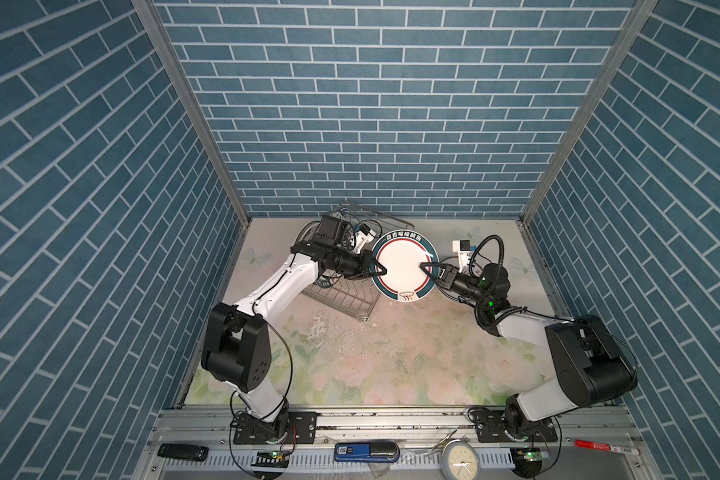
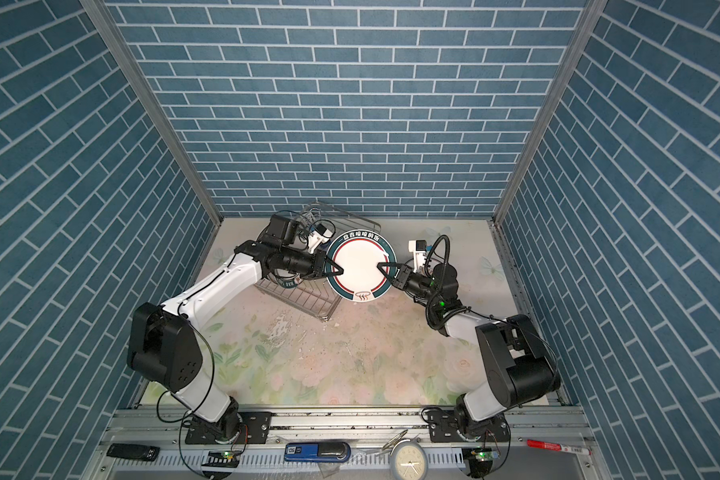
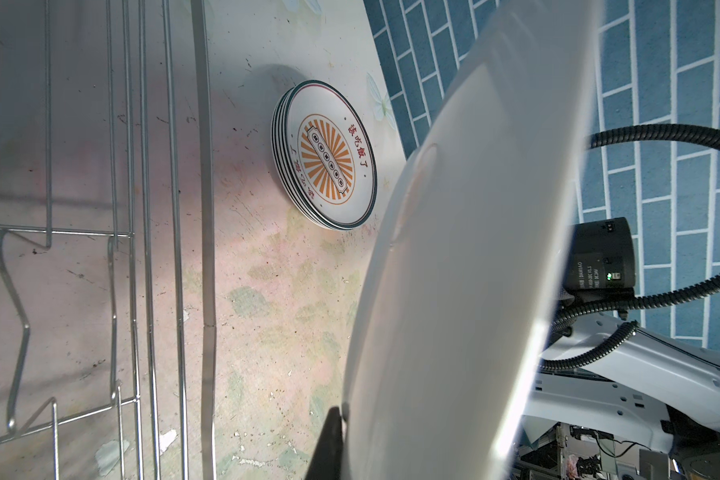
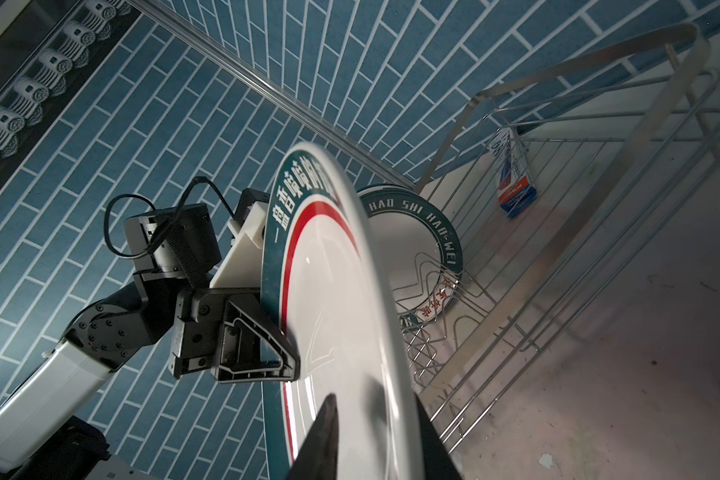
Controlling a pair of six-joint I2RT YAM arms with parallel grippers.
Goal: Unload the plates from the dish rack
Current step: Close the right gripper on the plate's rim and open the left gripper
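Next, I should close my right gripper on the plate's rim, since only my left gripper is holding the plate (image 1: 378, 253) so far, and then open my left gripper and back it off toward the rack (image 1: 345, 297) before my right gripper carries the plate away.
A white plate (image 1: 404, 264) (image 2: 360, 266) with a dark teal lettered rim and a red ring hangs in the air just right of the dish rack (image 1: 341, 297) (image 2: 304, 299). My left gripper (image 1: 381, 271) (image 3: 341, 415) is shut on its left rim. My right gripper (image 1: 425, 266) (image 4: 375, 405) is still open around the opposite rim, one finger on each side. Another plate (image 4: 412, 232) still stands in the wire rack (image 4: 558, 249), behind the held one. A stack of plates (image 3: 329, 158) with an orange sunburst on top lies on the table beyond the rack (image 3: 142, 166).
A small blue and white box (image 4: 514, 183) leans in the rack's far corner. On the front rail lie a black remote (image 1: 182, 452), a blue device (image 1: 366, 452), a clock face (image 1: 460, 461) and a red marker (image 1: 607, 446). Tiled walls enclose three sides.
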